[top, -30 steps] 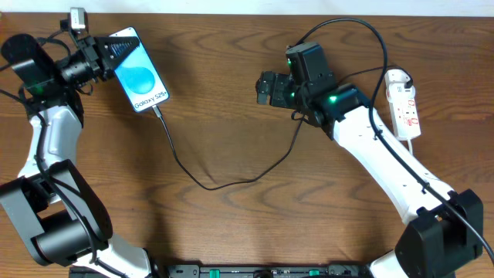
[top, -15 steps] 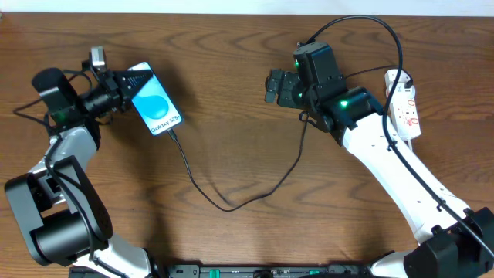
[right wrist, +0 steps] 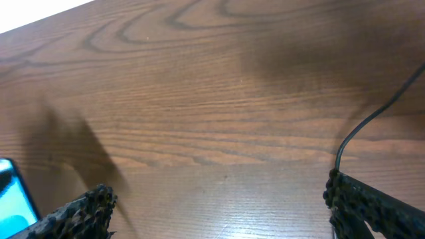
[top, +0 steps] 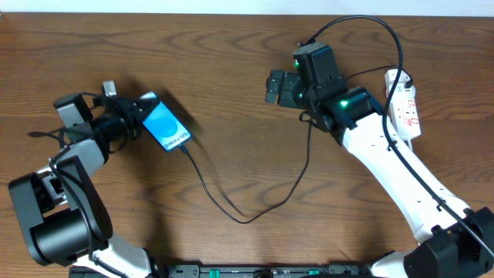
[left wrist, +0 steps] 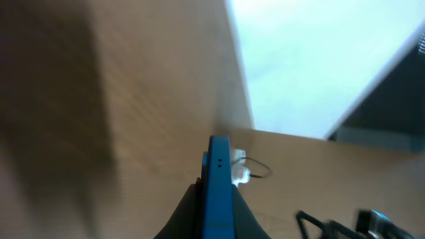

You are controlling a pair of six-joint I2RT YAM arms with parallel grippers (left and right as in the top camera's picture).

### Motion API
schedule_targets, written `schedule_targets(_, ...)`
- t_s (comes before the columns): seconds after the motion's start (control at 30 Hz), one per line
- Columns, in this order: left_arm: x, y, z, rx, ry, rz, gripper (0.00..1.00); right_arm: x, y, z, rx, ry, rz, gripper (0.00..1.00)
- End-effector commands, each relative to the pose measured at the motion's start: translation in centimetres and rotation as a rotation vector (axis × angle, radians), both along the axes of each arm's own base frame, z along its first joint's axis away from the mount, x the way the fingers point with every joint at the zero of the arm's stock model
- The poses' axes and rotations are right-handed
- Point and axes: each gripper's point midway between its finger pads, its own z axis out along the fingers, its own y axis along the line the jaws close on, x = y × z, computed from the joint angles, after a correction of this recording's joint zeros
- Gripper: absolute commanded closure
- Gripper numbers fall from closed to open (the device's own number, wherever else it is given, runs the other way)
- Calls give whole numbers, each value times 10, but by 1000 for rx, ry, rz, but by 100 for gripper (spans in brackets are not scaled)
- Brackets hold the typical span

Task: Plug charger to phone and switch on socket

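My left gripper should go on down until the phone touches the wood before it lets go. The charger is in the phone's lower end (top: 182, 144) and there is open wood (top: 164, 164) below.
The phone (top: 167, 129), its blue screen up, is held at its upper-left end by my left gripper (top: 141, 112), which is shut on it. In the left wrist view the phone (left wrist: 218, 162) shows edge-on between the dark fingers (left wrist: 247, 216). The charger (top: 231, 212), a thin black cable, meets the phone's lower end, sags across the table and rises behind the right arm toward the socket (top: 406, 106) at the far right. My right gripper (top: 275, 86) hovers open over bare wood; in its wrist view the fingers (right wrist: 80, 212) stand wide apart with nothing between them.
The right wrist view catches a corner of the phone (right wrist: 13, 199) at its left edge and a stretch of the black cable (right wrist: 372, 126) at the right. The wooden table (top: 231, 77) ends at a pale wall along the back.
My left gripper has carried the phone rightward and toward the front of the table, dragging the cable's loop with it. The right arm shifted slightly right, then stayed still and open.
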Motion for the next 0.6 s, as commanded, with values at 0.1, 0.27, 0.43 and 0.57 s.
schedule_targets(0.1, -15, 16, -39, 200, 119, 59, 92, 1, -5, 8, -15, -26, -2, 1)
schedule_targets(0.27, -24, 20, -54, 251, 186, 66, 93, 1, -5, 8, -15, -25, -2, 1)
schedule_targets(0.43, -35, 30, -71, 311, 286, 106, 93, 1, -5, 8, -15, -25, -1, 1)
schedule_targets(0.57, -42, 33, -80, 356, 319, 100, 92, 1, -5, 8, -15, -25, -1, 1)
